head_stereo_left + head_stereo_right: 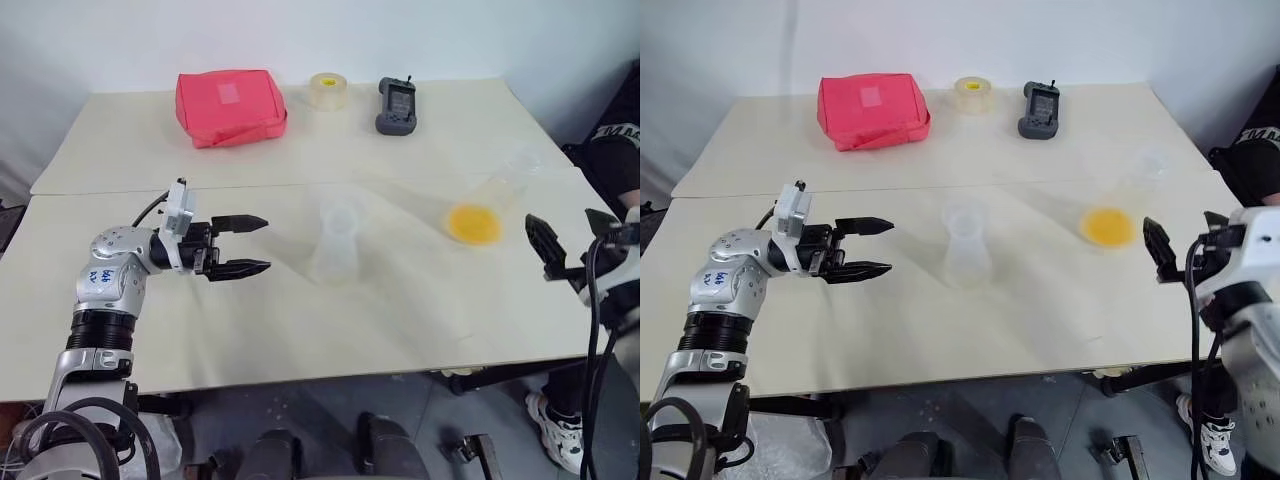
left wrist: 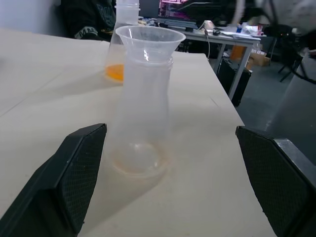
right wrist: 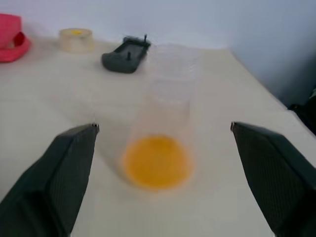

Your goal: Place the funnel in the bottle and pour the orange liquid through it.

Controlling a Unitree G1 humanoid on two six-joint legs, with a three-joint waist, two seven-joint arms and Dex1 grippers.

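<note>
The orange liquid (image 1: 474, 224) covers only the flask's bottom, so the small clear bottle (image 1: 336, 258) should take nearly all of it when I pour, with room above.
The small clear bottle (image 1: 335, 255) stands upright at the table's middle, and the clear funnel (image 1: 338, 215) sits in its neck. In the left wrist view the funnel's cone (image 2: 149, 42) rests on the bottle (image 2: 140, 118), which is framed between my fingers. My left gripper (image 1: 262, 244) is open and level, pointing at the bottle from its left and a short way off. The orange liquid (image 1: 473, 222) lies at the bottom of a larger clear flask (image 1: 497, 190) to the right. My right gripper (image 1: 568, 238) is open beside that flask, apart from it, with the liquid (image 3: 157, 160) between its fingers' line of sight.
At the back of the table lie a red pouch (image 1: 231, 105), a roll of tape (image 1: 327, 90) and a black handheld device (image 1: 396, 105). A seam (image 1: 300, 184) runs across the tabletop. A person in dark clothing (image 1: 620, 140) sits at the right edge.
</note>
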